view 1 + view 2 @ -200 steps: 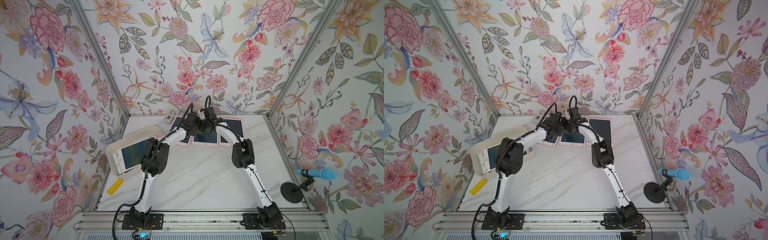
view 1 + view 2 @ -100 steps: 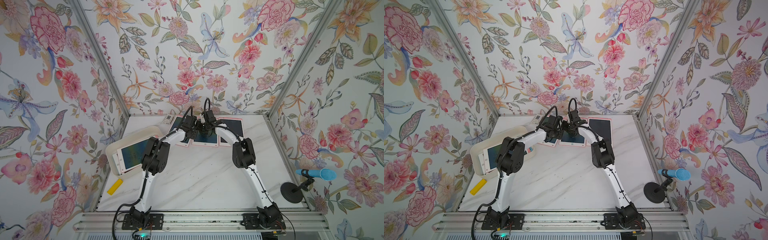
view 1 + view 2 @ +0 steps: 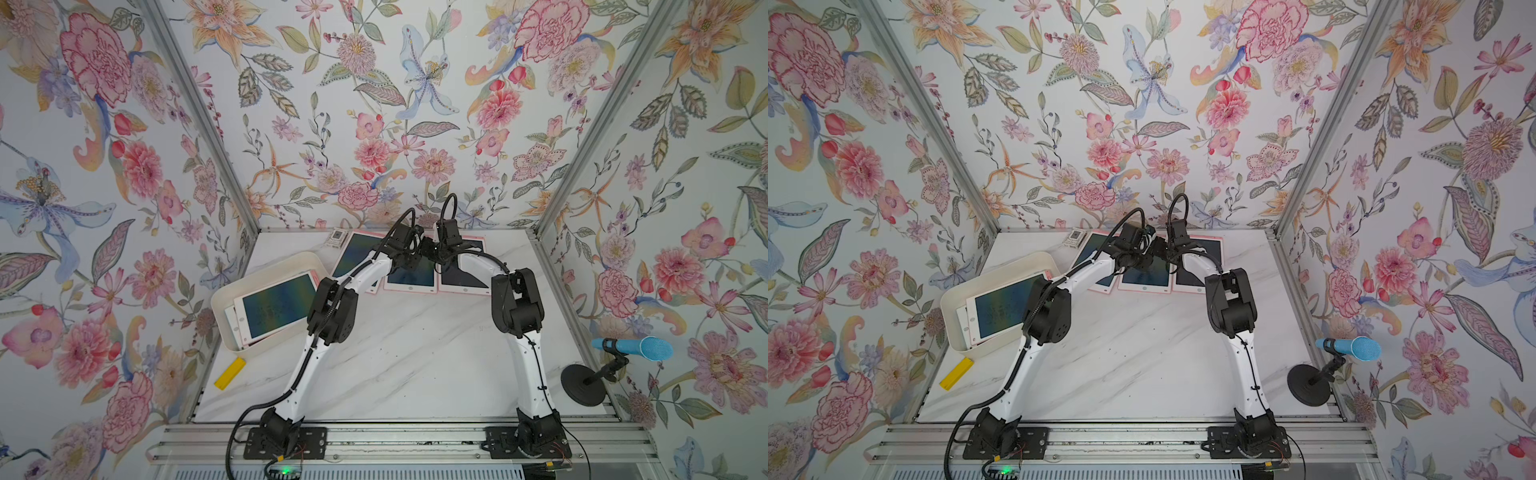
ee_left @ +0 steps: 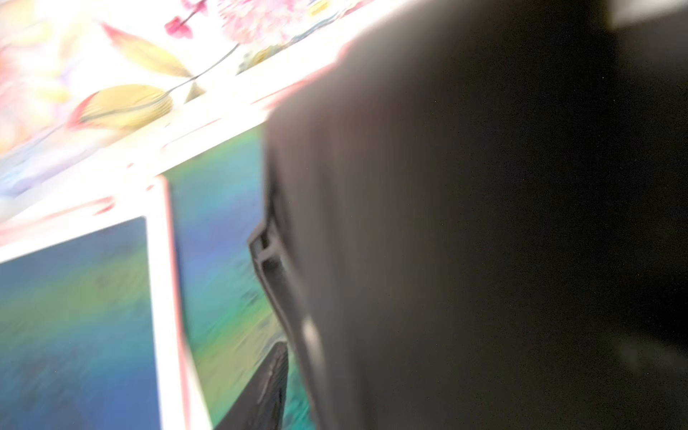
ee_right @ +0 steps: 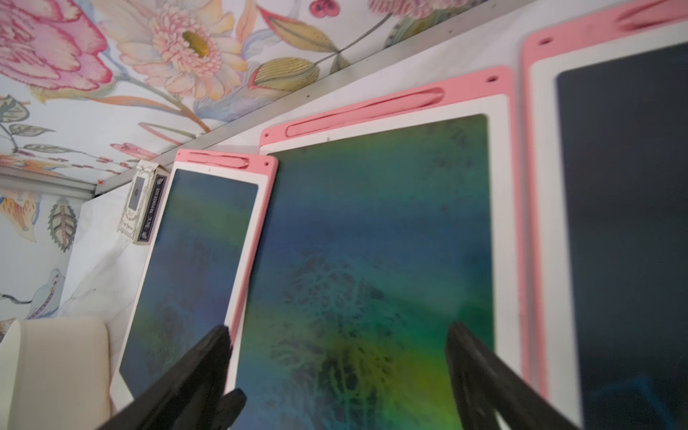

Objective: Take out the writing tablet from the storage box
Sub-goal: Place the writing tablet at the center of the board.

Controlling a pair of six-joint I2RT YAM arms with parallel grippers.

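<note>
The robot's right gripper should move back while its left gripper sets the slanted tablet [image 3: 353, 251] straight, because the tablet nearest the storage box slants [image 5: 269, 166] against the middle tablet.
The cream storage box [image 3: 232, 291] [image 3: 951, 303] stands at the table's left, with a pink-framed writing tablet [image 3: 277, 306] [image 3: 1000, 309] lying on another inside it. Three more tablets lie flat in a row along the back: left [image 3: 353, 257] [image 5: 193, 260], middle [image 3: 409, 279] [image 5: 372, 242], right [image 3: 463, 276] [image 5: 625, 223]. Both grippers hang close together over the middle one. My right gripper [image 3: 435, 255] [image 5: 337, 346] is open, fingers astride its screen, holding nothing. Of my left gripper [image 3: 413, 259] the blurred left wrist view shows one finger [image 4: 268, 387] off to the side; a dark mass hides the other.
A small grey-white box [image 3: 338, 237] [image 5: 143, 204] lies at the back next to the left tablet. A yellow block [image 3: 230, 372] sits near the table's left edge. A blue microphone on a black stand [image 3: 598, 365] is at the right. Patterned walls enclose three sides.
Both wrists have shifted a good way over the middle tablet at the back. The tablets and the box have stayed where they were.
</note>
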